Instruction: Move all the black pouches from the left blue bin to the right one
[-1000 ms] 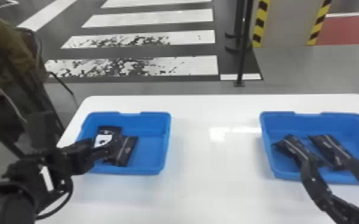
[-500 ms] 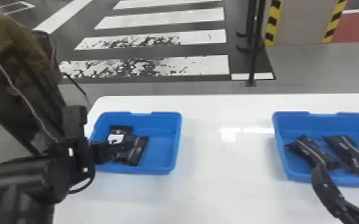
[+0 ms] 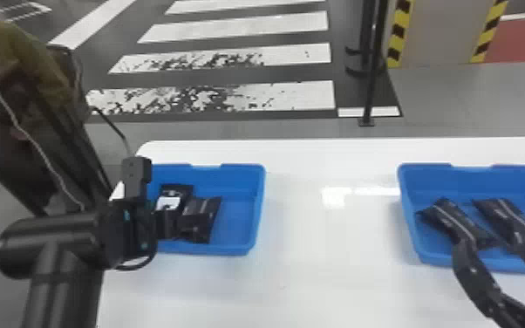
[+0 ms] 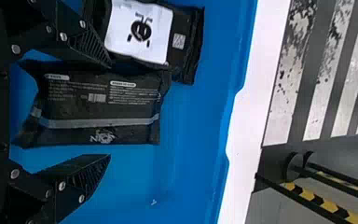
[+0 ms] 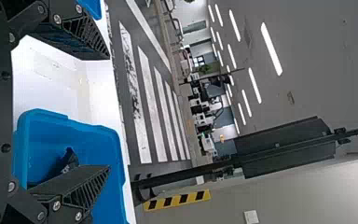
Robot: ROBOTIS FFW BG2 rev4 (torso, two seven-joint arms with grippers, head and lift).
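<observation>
My left gripper will make the black pouch [image 3: 201, 217] bunch up between its fingers and flare out past them when I lift the pouch, because creased edges [image 4: 33, 110] show on it.
My left gripper [image 3: 172, 227] is over the left blue bin [image 3: 235, 251], by two black pouches. In the left wrist view the left gripper [image 4: 109, 111] is open; one pouch [image 4: 126, 109] lies flat below and between its fingers, nearer the upper one. Beside it rests another pouch with a white label [image 4: 182, 49], partly hidden by that finger. My right gripper [image 3: 495, 246] stands open at the near side of the right blue bin [image 3: 431, 258], where two pouches, one at the left [image 3: 449, 218] and one farther right [image 3: 499, 211], lie. In the right wrist view the right gripper [image 5: 108, 113] has nothing between its fingertips.
Both bins stand on a white table [image 3: 331, 270], with a wide stretch of tabletop between them. Beyond its far edge are a black pole [image 3: 373, 78] and floor with white stripes.
The head view has shifted, so both bins sit farther right in it. My left arm's wrist has swung up and rightward against the left bin's left side. The pouches look unmoved.
</observation>
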